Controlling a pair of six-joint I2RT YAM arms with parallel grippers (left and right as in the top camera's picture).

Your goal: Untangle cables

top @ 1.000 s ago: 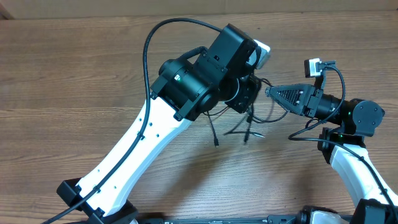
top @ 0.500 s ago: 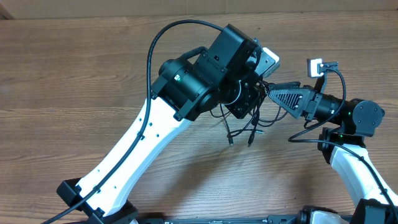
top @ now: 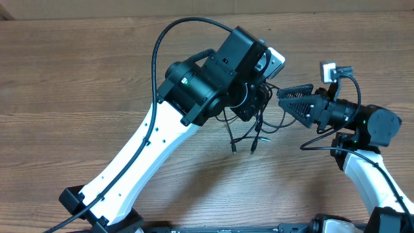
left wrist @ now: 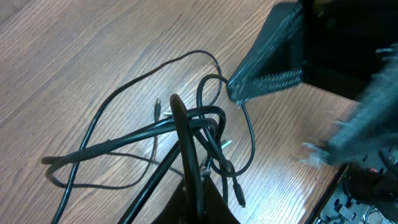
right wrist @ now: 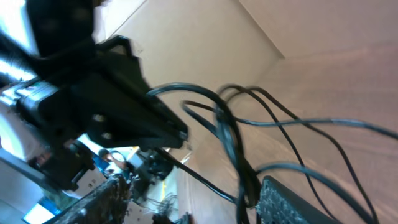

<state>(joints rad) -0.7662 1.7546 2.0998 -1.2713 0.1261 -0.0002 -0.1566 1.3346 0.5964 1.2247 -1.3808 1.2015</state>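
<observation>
The crossed loops [left wrist: 211,126] are all hanging from my left gripper, so next my right gripper grips the strands of cable within its fingers [right wrist: 235,148] tightly while my left gripper pulls away.
The cables [top: 231,141] are thin black cords in a tangled bunch that hangs over the wooden table [top: 77,77]. My left gripper [top: 257,107] is shut on the top of the bunch; in the left wrist view its fingers [left wrist: 199,196] pinch a thick strand while loops [left wrist: 186,121] spread over the wood below. My right gripper [top: 279,96] is open and points left at the bunch. In the right wrist view the cables [right wrist: 233,137] run down between its fingers [right wrist: 292,202], close to the right pad. The left gripper [right wrist: 124,112] shows there as a dark wedge.
A thick black cable [top: 158,45] arcs over the left arm's white link [top: 139,152]. The right arm's white link [top: 372,175] lies at the lower right. Plug ends [left wrist: 237,196] dangle just above the wood.
The hanging cable ends have swung a little sideways and back. The right gripper has turned at the bunch and now shows both fingers spread. The left gripper stays shut.
</observation>
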